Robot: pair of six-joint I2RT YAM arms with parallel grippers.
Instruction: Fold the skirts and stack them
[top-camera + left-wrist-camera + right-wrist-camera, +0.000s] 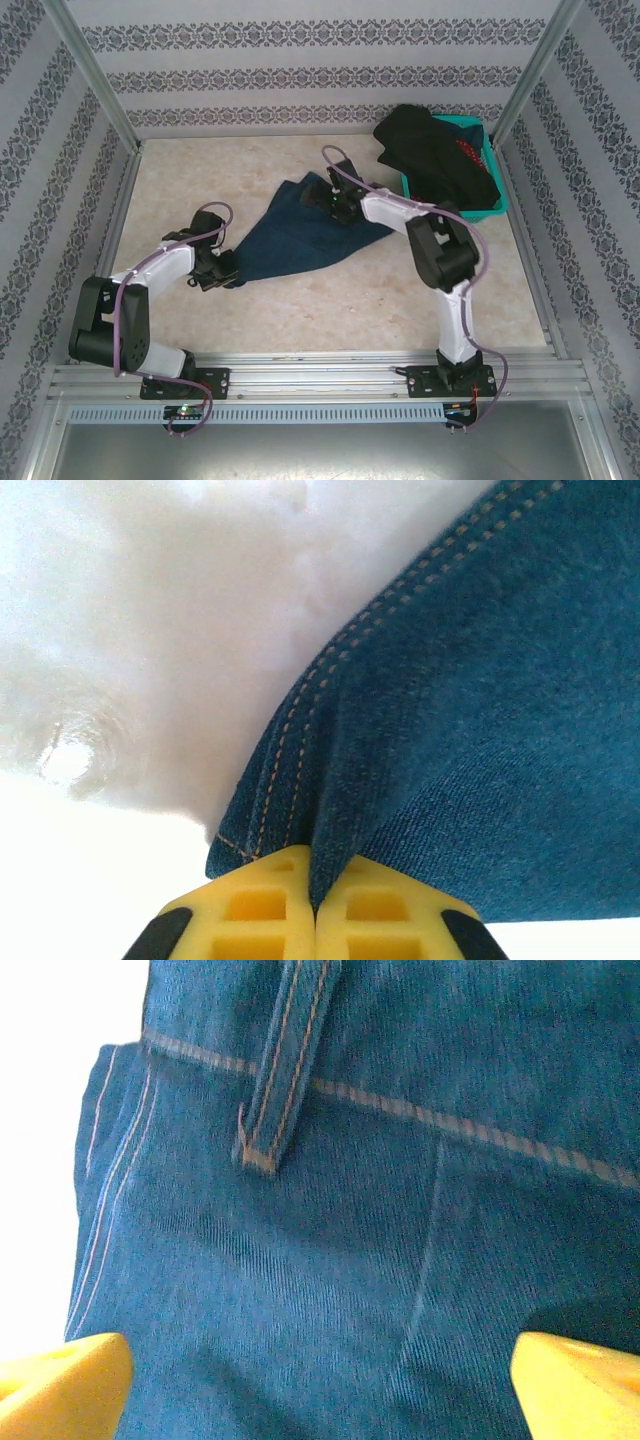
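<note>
My right gripper should take the waistband (pixel 430 1050) before both lift and straighten the denim skirt, as it lies crooked with only its hem corner (pixel 238 281) in my left gripper.
A dark blue denim skirt (pixel 300 235) lies spread on the table's middle. My left gripper (pixel 222 268) is shut on its near-left hem corner (pixel 300 780), the stitched edge pinched between the yellow fingers (pixel 260 905). My right gripper (pixel 338 200) hovers open over the skirt's far waistband, where a belt loop (pixel 285 1055) shows; its yellow fingertips (pixel 70 1380) stand wide apart above the denim (pixel 330 1290). A black skirt (pixel 432 150) drapes over the teal basket (pixel 490 170), with a bit of red dotted cloth (pixel 466 150) showing beneath it.
The teal mesh basket sits at the far right corner. Metal frame posts (pixel 95 75) and patterned walls enclose the table. Bare marbled tabletop (pixel 330 310) lies in front of the skirt and to the far left.
</note>
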